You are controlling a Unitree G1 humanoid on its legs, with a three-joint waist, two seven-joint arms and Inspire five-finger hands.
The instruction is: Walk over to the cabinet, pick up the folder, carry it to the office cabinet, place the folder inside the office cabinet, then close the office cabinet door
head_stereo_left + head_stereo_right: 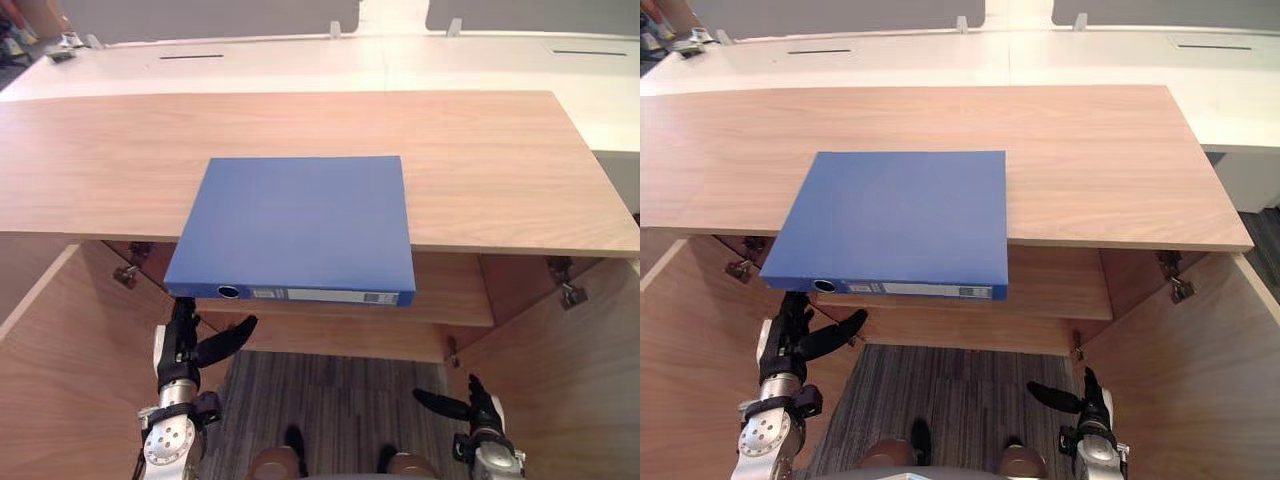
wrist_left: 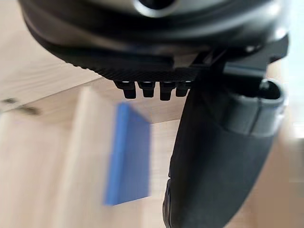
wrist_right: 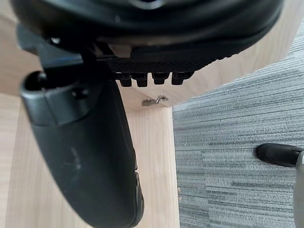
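I expect to see another folder on the inner shelf underneath when I lift the blue folder [image 1: 295, 222], because a blue slab [image 2: 129, 159] already shows inside the cabinet.
A blue folder [image 1: 295, 225] lies flat on the wooden cabinet top [image 1: 500, 160], its spine end jutting past the front edge. My left hand [image 1: 185, 345] is just below the folder's front left corner, open, fingers pointing up and thumb spread toward the middle; it does not touch the folder. In the left wrist view another blue folder [image 2: 128, 156] shows inside the cabinet, left of the thumb [image 2: 213, 166]. Lower on the right, my right hand [image 1: 478, 405] is open and holds nothing, thumb pointing inward; its thumb [image 3: 90, 156] looms in the right wrist view.
The cabinet's two wooden doors stand swung open, one at the left [image 1: 70, 370] and one at the right [image 1: 570, 370]. An inner shelf [image 1: 450, 295] sits under the top. Grey carpet [image 1: 340, 400] lies between the doors. White desks [image 1: 400, 65] stand behind the cabinet.
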